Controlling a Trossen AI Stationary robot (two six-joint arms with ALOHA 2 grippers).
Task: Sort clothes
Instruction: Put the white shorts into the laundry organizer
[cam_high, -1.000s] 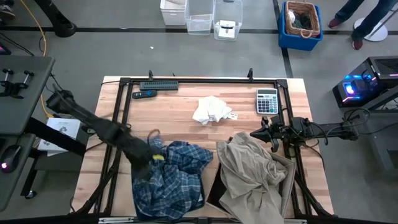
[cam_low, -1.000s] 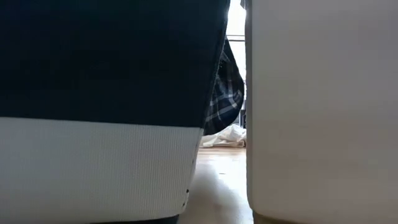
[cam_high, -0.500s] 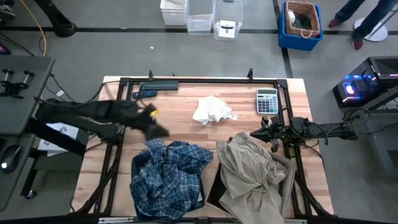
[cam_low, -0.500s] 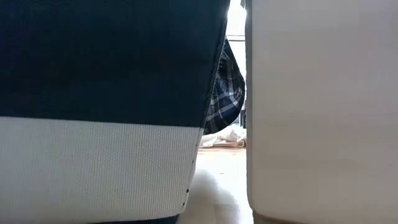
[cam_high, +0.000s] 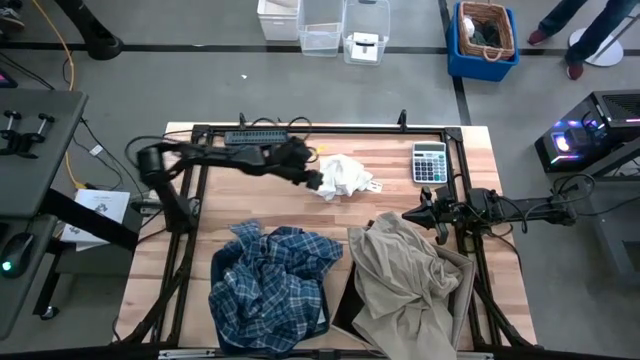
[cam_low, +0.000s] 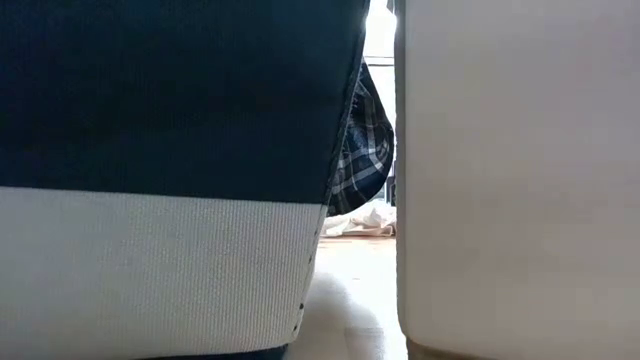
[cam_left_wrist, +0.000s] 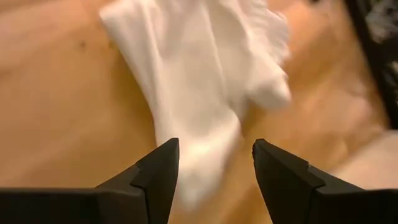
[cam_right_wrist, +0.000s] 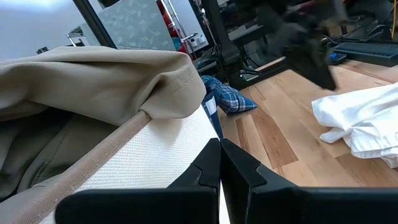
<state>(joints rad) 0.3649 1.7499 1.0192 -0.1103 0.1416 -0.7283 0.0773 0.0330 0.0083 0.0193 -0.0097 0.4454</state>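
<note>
I am looking at the white piece (cam_high: 342, 176) with soft, loose folds (cam_left_wrist: 211, 56) running through it, so the white piece will hang down limp and narrow when I lift it.
A small white piece (cam_high: 340, 177) lies crumpled on the wooden table at the far middle. My left gripper (cam_high: 312, 179) is open at its left edge; in the left wrist view (cam_left_wrist: 214, 163) the white piece (cam_left_wrist: 199, 93) shows between and beyond the two fingers, and I cannot tell whether they touch it. A blue-and-white plaid shirt (cam_high: 272, 288) lies heaped in the dark blue bin (cam_low: 170, 100) at the near left. A tan garment (cam_high: 400, 268) drapes over the pale bin (cam_low: 520, 180) at the near right. My right gripper (cam_high: 425, 218) is shut and empty beside the tan garment (cam_right_wrist: 93, 81).
A calculator (cam_high: 430, 162) lies at the far right, and a black strip (cam_high: 255, 137) and a dark tool (cam_high: 232, 152) at the far left. A black frame (cam_high: 196, 180) runs round the table. Bare wood lies between the white piece and the bins.
My left gripper has left the plaid shirt in the near-left bin. It has swung toward the far edge and then toward the right, and now stands at the white piece. The plaid shirt has stayed heaped in the bin.
</note>
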